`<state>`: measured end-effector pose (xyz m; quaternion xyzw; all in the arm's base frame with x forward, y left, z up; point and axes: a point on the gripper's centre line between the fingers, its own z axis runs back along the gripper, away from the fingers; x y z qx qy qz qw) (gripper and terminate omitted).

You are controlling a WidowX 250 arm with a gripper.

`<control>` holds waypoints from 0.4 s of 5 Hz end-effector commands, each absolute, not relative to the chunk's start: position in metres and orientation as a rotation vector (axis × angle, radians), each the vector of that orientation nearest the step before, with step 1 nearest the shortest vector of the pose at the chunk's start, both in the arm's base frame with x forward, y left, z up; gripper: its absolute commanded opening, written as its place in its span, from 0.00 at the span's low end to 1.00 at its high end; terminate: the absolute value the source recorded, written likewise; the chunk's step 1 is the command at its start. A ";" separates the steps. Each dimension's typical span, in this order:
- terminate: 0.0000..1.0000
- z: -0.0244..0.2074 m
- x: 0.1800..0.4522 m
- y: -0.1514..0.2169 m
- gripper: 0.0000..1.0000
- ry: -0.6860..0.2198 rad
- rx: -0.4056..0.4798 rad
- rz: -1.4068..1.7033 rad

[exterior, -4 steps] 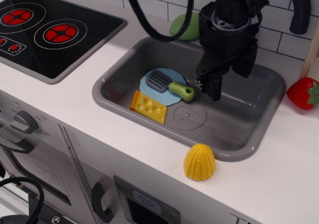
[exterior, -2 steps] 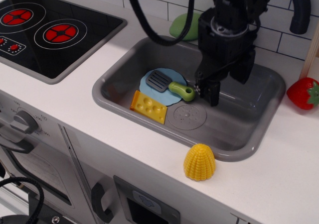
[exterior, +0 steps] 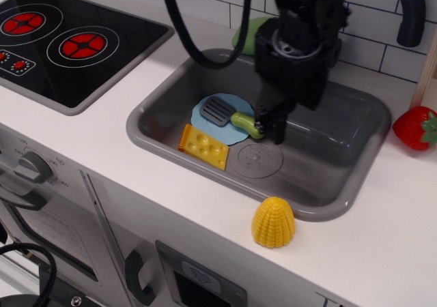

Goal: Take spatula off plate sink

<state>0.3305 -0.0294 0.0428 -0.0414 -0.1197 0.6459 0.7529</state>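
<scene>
The spatula [exterior: 246,123] will come away freely and the light-blue plate will stay in place when I lift, because the slotted blade [exterior: 218,111] lies uncovered on top of the plate.
The spatula [exterior: 225,114] lies on the light-blue plate [exterior: 232,136] at the left of the grey sink [exterior: 328,174]. Its dark slotted blade points to the back left and its green handle to the right. My gripper [exterior: 270,123] hangs low in the sink at the handle's right end. Its two black fingers [exterior: 278,128] point down and stand slightly apart, and the near finger hides the tip of the handle. The fingers look open, not clamped on the handle.
A yellow cheese wedge [exterior: 203,147] rests against the plate's front edge. The round drain [exterior: 255,159] is just in front of my gripper. A yellow corn [exterior: 273,222] stands on the white counter, a strawberry [exterior: 416,126] at the right, a green blob [exterior: 244,35] behind the sink, the stovetop [exterior: 68,44] at left.
My gripper has moved left and slightly down, from right of the spatula handle to over the handle's end. The spatula, plate and cheese have not moved.
</scene>
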 end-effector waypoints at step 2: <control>0.00 0.030 0.363 0.006 1.00 -0.368 -0.103 1.487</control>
